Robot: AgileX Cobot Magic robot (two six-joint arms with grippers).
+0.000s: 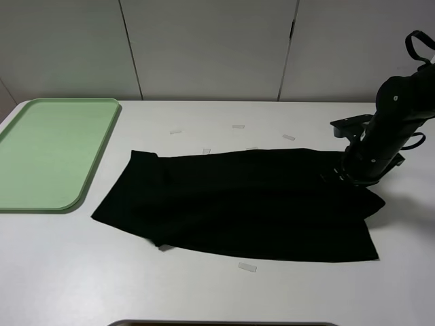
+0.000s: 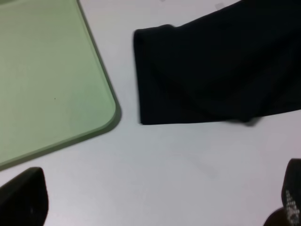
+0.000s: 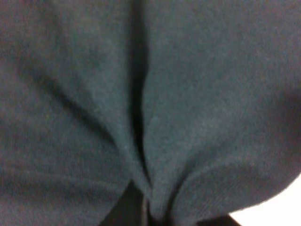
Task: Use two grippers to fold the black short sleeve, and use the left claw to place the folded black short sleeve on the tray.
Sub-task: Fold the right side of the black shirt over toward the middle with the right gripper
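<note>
The black short sleeve already lies pulled long with its end in my right gripper, so next I raise that end back over the black short sleeve's middle.
The black shirt lies on the white table as a long flat band, its left end showing in the left wrist view. My right gripper is lifting the shirt's right end. In the right wrist view the fabric bunches into a pinched fold at the jaws, so it is shut on the cloth. The light green tray sits at the far left, holding nothing, its corner near the shirt. My left gripper hovers over bare table, fingers wide open; its arm is outside the exterior high view.
Small pale tape strips lie on the table, one in front of the shirt and others behind it. A white panelled wall stands behind the table. A dark edge shows at the table's front.
</note>
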